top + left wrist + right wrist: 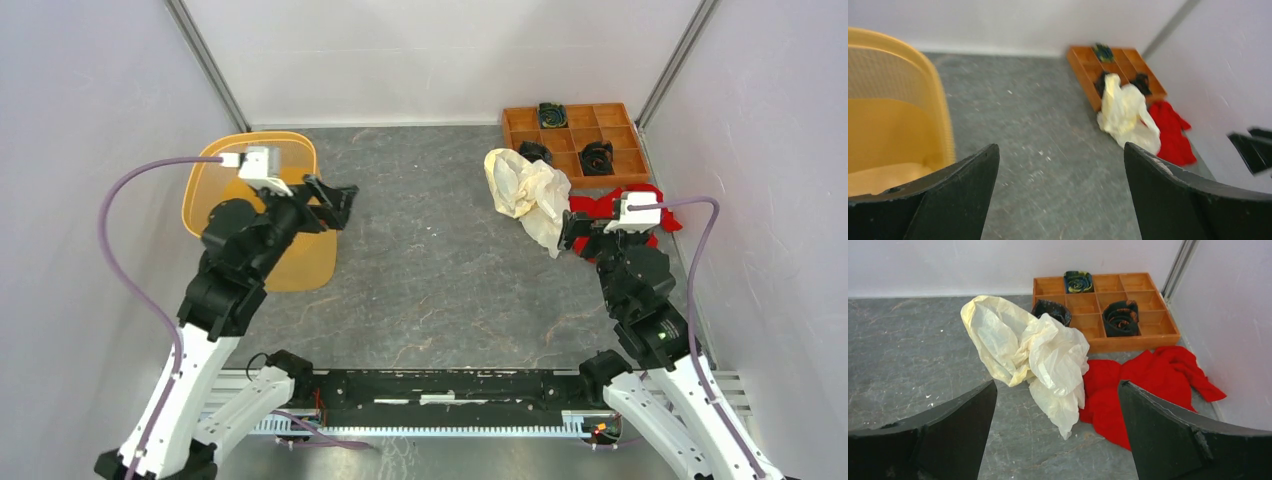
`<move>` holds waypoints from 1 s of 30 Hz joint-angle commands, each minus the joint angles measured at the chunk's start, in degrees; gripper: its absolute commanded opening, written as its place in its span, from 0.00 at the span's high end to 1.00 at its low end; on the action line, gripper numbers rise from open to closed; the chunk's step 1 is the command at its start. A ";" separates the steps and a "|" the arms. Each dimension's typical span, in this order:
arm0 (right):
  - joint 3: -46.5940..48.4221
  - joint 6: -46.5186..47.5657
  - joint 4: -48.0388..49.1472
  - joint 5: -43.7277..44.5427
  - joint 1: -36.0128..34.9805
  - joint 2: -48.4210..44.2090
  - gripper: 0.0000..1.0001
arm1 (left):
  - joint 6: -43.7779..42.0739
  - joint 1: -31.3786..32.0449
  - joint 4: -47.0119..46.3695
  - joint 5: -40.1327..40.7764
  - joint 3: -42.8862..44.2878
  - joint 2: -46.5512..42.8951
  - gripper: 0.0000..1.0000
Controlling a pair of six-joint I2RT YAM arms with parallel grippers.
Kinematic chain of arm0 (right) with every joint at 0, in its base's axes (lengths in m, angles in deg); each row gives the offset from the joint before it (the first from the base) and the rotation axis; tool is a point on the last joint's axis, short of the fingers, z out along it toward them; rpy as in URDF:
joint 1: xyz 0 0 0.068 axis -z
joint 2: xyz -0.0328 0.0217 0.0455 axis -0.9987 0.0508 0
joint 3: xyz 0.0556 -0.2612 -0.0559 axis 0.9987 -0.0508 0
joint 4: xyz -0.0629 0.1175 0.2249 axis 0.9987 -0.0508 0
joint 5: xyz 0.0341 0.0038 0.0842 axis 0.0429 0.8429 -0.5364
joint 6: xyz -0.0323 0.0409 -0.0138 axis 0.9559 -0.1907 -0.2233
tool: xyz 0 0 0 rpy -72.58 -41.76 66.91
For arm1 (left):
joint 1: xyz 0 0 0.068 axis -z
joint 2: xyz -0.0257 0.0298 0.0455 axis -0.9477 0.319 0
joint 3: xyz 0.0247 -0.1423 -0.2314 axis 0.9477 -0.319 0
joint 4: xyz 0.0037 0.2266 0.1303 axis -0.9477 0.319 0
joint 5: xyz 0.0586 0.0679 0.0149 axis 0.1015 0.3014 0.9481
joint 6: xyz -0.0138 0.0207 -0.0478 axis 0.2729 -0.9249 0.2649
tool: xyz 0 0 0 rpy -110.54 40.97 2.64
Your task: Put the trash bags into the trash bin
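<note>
The trash bag is by the tray, far from the robot's left gripper, so next the right gripper moves the trash bag to the middle and hands over one end.
A crumpled cream-white trash bag lies on the grey table at the right, partly over a red cloth; it also shows in the right wrist view and far off in the left wrist view. The orange-yellow lattice trash bin lies at the left, under my left arm, and shows in the left wrist view. My left gripper is open and empty beside the bin. My right gripper is open and empty, just short of the bag's near tip.
A red cloth lies right of the bag, also in the right wrist view. A flat orange compartment tray holding dark rolled items stands at the back right. White walls enclose the table on three sides.
</note>
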 commanded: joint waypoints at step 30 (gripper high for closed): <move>0.91 -7.71 19.75 3.07 1.91 39.65 0.02 | -5.39 17.17 -7.15 -20.90 -16.56 -11.21 0.00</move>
